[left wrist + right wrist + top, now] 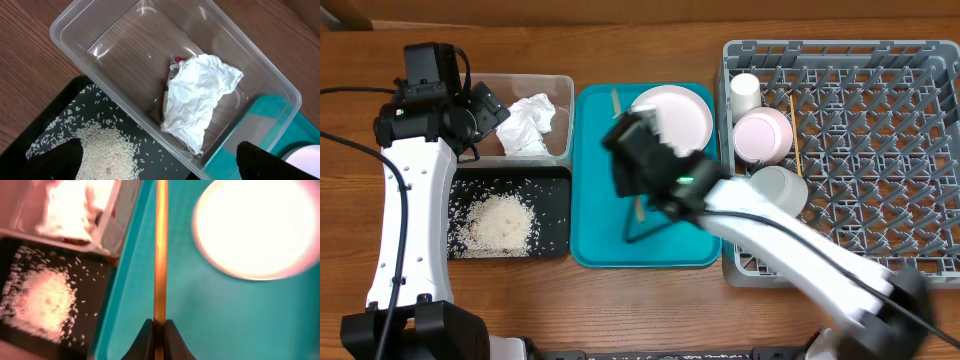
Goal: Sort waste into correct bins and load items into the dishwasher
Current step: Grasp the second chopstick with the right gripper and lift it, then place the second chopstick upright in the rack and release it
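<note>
The robot's right gripper should keep carrying the held chopstick (pixel 616 102) until it hangs beside the rack's second chopstick (pixel 795 132) and then let go, because the two run nearly parallel.
My right gripper (pixel 159 335) is shut on the middle of a wooden chopstick (pixel 160 250), which runs lengthwise over the teal tray (pixel 215 315) beside the pale plate (pixel 257 225). From overhead the right gripper (pixel 638 200) is over the tray's middle. My left gripper (pixel 165 170) hangs open, holding nothing, above the clear tub (pixel 100 20). In the tub lie the white tissue (pixel 197 97) and, under it, the red wrapper (pixel 179 60). Rice (pixel 107 150) is heaped in the black tray (pixel 55 120). The grey rack (pixel 880 130) holds a white cup (pixel 745 92), a pink bowl (pixel 763 135), a pale bowl (pixel 780 190) and a second chopstick (pixel 793 130).
The clear tub (pixel 525 85) and black tray (pixel 510 250) lie along the teal tray's (pixel 650 250) left side, and the rack borders its right. The plate (pixel 675 115) fills the tray's far right corner. My right arm crosses the rack's near left corner.
</note>
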`<state>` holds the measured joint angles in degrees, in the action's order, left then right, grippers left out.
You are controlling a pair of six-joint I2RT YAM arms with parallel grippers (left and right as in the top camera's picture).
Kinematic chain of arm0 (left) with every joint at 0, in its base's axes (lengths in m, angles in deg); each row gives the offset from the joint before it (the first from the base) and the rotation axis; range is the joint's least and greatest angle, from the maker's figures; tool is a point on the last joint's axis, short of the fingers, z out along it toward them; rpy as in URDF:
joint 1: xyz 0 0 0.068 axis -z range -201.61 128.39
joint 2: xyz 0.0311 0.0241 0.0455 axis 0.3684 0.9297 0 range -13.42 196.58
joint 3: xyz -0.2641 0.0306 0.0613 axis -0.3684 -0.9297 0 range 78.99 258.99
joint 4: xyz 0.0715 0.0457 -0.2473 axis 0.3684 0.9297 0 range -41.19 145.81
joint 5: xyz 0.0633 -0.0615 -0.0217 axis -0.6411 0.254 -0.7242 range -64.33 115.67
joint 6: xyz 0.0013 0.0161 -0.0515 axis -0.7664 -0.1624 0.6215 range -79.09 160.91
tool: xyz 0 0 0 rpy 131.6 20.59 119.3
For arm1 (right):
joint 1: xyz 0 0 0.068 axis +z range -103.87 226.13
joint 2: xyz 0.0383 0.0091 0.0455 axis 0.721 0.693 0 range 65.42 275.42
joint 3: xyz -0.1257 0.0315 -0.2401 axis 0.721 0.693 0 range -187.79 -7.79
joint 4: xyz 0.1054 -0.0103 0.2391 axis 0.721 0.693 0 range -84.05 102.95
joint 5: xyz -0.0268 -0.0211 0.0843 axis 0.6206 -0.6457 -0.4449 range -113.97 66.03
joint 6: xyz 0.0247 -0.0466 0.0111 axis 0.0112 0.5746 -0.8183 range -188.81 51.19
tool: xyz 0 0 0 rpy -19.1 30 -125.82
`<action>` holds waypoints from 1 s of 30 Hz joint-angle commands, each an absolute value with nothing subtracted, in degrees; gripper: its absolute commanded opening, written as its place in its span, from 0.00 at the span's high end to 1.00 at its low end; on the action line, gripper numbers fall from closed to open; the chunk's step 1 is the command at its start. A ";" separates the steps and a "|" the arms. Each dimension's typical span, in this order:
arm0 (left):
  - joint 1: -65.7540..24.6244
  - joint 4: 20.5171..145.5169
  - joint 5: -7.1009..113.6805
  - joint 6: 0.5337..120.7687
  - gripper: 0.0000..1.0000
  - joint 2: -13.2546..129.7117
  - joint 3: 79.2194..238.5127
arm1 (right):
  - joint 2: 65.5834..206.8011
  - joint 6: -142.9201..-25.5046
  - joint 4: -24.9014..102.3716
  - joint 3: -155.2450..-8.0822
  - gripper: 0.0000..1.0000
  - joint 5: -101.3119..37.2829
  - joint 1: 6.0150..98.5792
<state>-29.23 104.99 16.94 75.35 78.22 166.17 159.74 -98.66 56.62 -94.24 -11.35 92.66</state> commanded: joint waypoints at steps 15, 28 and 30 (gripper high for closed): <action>-29.43 105.13 17.18 76.07 0.00 78.41 166.87 | 153.62 -76.82 72.73 -91.36 0.96 -12.84 60.35; -29.43 105.15 17.18 76.07 0.00 78.41 166.87 | 154.39 -66.66 67.44 -84.87 0.96 -16.29 52.35; -29.43 105.13 17.18 76.07 0.00 78.41 166.87 | 154.50 -65.59 65.46 -83.66 0.96 -16.29 51.98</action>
<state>-29.23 104.99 16.94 75.35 78.22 166.17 154.10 -69.68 67.25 -85.35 -15.79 52.81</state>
